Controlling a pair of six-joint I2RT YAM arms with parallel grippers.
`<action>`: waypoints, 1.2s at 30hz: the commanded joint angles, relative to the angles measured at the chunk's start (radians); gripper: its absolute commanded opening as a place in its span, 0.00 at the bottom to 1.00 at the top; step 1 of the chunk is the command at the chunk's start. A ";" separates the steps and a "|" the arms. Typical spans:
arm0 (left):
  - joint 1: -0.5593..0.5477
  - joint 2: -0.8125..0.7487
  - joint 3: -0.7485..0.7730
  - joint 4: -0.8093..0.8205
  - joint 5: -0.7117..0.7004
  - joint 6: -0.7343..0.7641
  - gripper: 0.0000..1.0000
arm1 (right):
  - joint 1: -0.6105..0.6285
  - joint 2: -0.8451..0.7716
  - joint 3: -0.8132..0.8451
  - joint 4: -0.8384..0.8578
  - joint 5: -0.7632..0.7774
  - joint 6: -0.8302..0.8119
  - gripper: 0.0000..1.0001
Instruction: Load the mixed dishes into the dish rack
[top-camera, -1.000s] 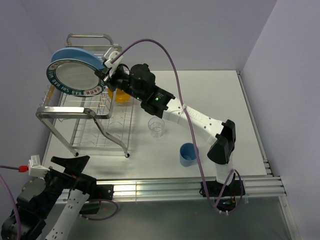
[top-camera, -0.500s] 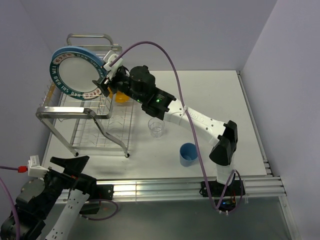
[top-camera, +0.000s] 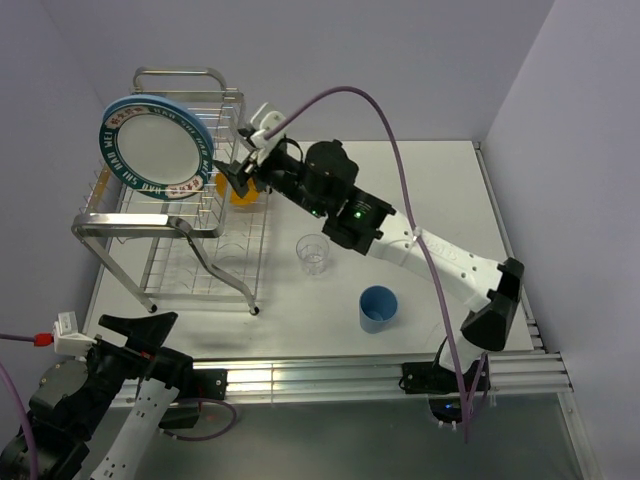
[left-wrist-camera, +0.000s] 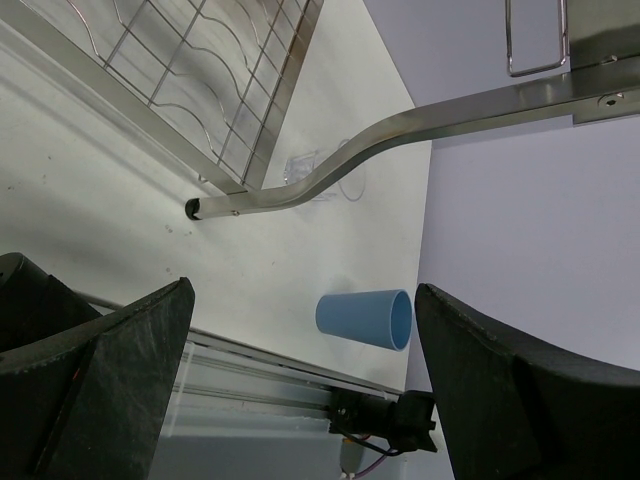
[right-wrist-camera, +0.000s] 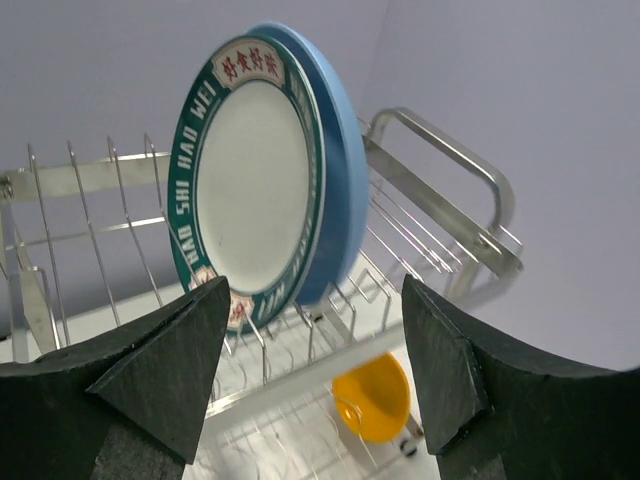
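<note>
My right gripper should now move toward the glass's rim until its fingers are on both sides of it, because the clear glass stands upright, free of the dish rack and the blue cup.
The dish rack stands at the table's left. On its upper tier the white plate with the teal lettered rim stands on edge against the light-blue plate; the right wrist view shows both, white plate and blue plate. The orange-yellow bowl lies in the lower tier and is seen again as the bowl. My right gripper is open just right of the plates, holding nothing. The clear glass and blue cup sit on the table. My left gripper is open near the front edge.
The rack's bent tubular leg runs across the left wrist view, with the blue cup and the glass beyond it. An aluminium rail lines the table's near edge. Walls close in the back and right.
My right gripper opened, let go of the white plate and drew back to the right. The plate now stands in the rack against the blue plate. The left arm is still.
</note>
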 joint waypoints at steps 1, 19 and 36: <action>0.004 -0.170 0.012 -0.015 0.014 0.013 0.99 | 0.002 -0.128 -0.105 0.109 0.081 0.007 0.77; 0.044 -0.112 -0.037 -0.014 0.109 0.162 0.99 | -0.378 -0.179 -0.425 -0.225 0.156 0.536 0.78; 0.346 0.045 -0.055 0.063 0.438 0.539 0.99 | -0.384 -0.136 -0.661 -0.337 0.021 0.742 0.77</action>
